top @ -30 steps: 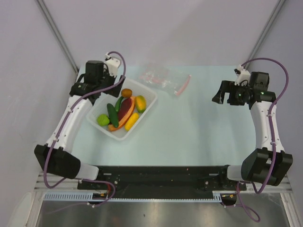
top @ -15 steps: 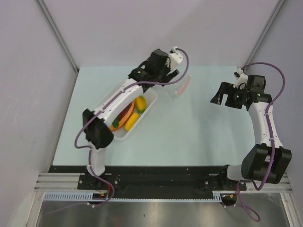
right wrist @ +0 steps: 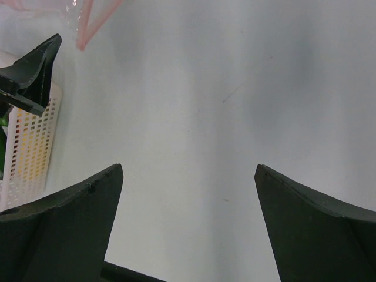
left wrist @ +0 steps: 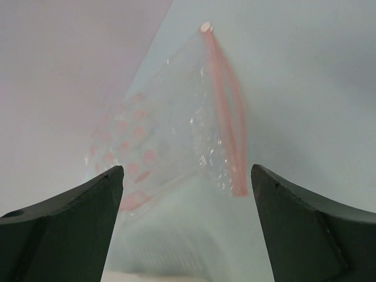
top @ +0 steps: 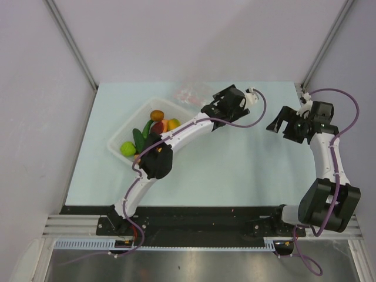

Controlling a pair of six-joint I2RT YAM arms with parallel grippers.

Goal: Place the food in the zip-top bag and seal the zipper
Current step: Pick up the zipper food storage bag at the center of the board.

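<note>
The zip-top bag [left wrist: 167,117] will open wide at its opening when I lift the bag's upper edge, because a gap [left wrist: 232,111] shows between the pink-red zipper pieces.
The clear zip-top bag [top: 191,92] lies at the back of the table, behind the white tray. In the left wrist view the bag [left wrist: 164,138] is just ahead of my fingers, its pink-red zipper [left wrist: 226,117] along its right edge. My left gripper [top: 212,110] [left wrist: 187,176] is open and empty, right of the tray and close to the bag's mouth, hiding the zipper from above. The food sits in the tray: green cucumber [top: 139,140], lime-green ball [top: 127,148], orange piece [top: 156,115], yellow piece [top: 173,124], dark red piece [top: 154,130]. My right gripper [top: 275,122] [right wrist: 188,170] is open and empty over bare table.
The white perforated tray [top: 117,136] stands at the left middle; its wall also shows in the right wrist view [right wrist: 26,147]. My left arm stretches diagonally over the tray. One left finger [right wrist: 32,70] and the zipper's end [right wrist: 94,20] show in the right wrist view.
My left arm has swung from the tray's left side, across the tray, to the right end of the bag. My right gripper has shifted slightly and stays open.
</note>
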